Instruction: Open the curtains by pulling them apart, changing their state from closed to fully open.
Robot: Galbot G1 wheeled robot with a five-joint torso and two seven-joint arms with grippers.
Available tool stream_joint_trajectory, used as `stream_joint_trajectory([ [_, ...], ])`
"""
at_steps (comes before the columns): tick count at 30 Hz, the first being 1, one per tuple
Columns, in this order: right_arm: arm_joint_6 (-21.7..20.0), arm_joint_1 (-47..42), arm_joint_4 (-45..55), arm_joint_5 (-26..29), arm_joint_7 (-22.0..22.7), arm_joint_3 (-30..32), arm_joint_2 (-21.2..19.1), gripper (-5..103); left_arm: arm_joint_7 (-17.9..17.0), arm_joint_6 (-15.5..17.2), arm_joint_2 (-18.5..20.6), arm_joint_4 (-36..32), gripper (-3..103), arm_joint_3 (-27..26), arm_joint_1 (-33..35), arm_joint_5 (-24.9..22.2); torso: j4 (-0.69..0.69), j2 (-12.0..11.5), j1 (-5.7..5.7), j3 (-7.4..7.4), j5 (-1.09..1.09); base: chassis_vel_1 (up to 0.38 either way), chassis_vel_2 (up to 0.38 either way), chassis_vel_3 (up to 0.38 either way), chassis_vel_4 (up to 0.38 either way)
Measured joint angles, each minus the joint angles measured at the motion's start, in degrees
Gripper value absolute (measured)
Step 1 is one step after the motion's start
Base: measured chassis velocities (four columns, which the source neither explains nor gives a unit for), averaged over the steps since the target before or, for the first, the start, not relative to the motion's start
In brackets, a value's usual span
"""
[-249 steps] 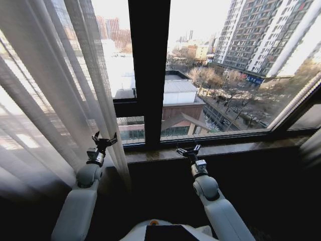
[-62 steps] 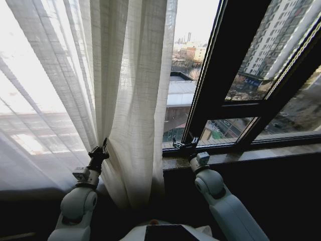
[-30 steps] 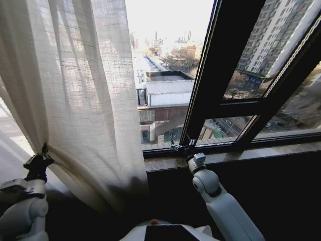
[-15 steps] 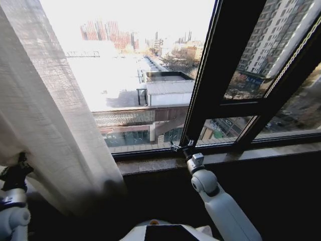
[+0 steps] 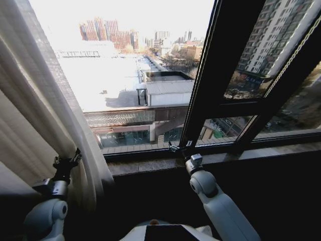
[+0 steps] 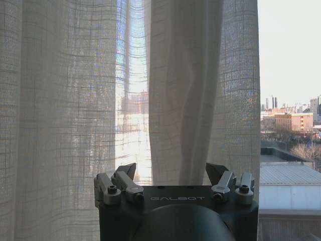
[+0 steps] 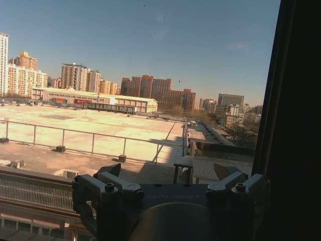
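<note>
I will pull the curtain's fold aside and expect its loose edge [image 6: 259, 95] to trail behind, because loose cloth [image 6: 237, 100] hangs between that fold and that edge.
The curtains [image 5: 30, 115] hang bunched in thick pleats at the far left of the window, leaving the glass to their right bare. My left gripper [image 5: 67, 158] is open at the bunch's lower right edge, close against the fabric. In the left wrist view the sheer curtains [image 6: 180, 100] hang just beyond the open left gripper [image 6: 170, 173], one fold lined up between its fingers; I cannot tell whether it touches them. My right gripper [image 5: 179, 147] is open over the sill at the foot of the dark window frame bar [image 5: 220, 70]. The right gripper [image 7: 168, 171] holds nothing.
A stone window sill [image 5: 150, 163] runs across below the glass, with a dark wall beneath it. The thick frame bar slants up from the middle, and a crossbar [image 5: 256, 108] branches off to the right. Rooftops and tower blocks lie outside.
The curtain has been swept left into a tight bunch, baring the left pane. My left gripper went left with it, then came back right to the bunch's edge. The right arm barely moved.
</note>
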Motion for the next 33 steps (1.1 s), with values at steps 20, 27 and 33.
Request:
stream_joint_trajectory([
  [20, -0.06, -0.53, -0.02, -3.98, 0.05, -4.06, 0.60, 100, -0.76, -0.91, -1.05, 0.16, 100, -0.08, 0.43, 1.67, 0.00, 0.00, -0.01, 0.00, -0.01, 0.000, 0.000, 0.000, 0.000],
  [27, -0.15, -0.82, 0.46, -4.09, 0.05, -3.96, 0.45, 100, -0.77, -0.79, -1.24, 0.21, 100, 0.22, 0.12, 2.20, 0.00, 0.00, 0.00, 0.00, -0.01, 0.000, 0.000, 0.000, 0.000],
  [33, -0.15, -1.03, 0.88, -4.10, 0.05, -3.84, 0.27, 100, -0.81, -0.72, -1.42, -0.05, 100, 0.43, -0.07, 2.84, 0.00, 0.00, 0.00, 0.00, -0.01, 0.000, 0.000, 0.000, 0.000],
])
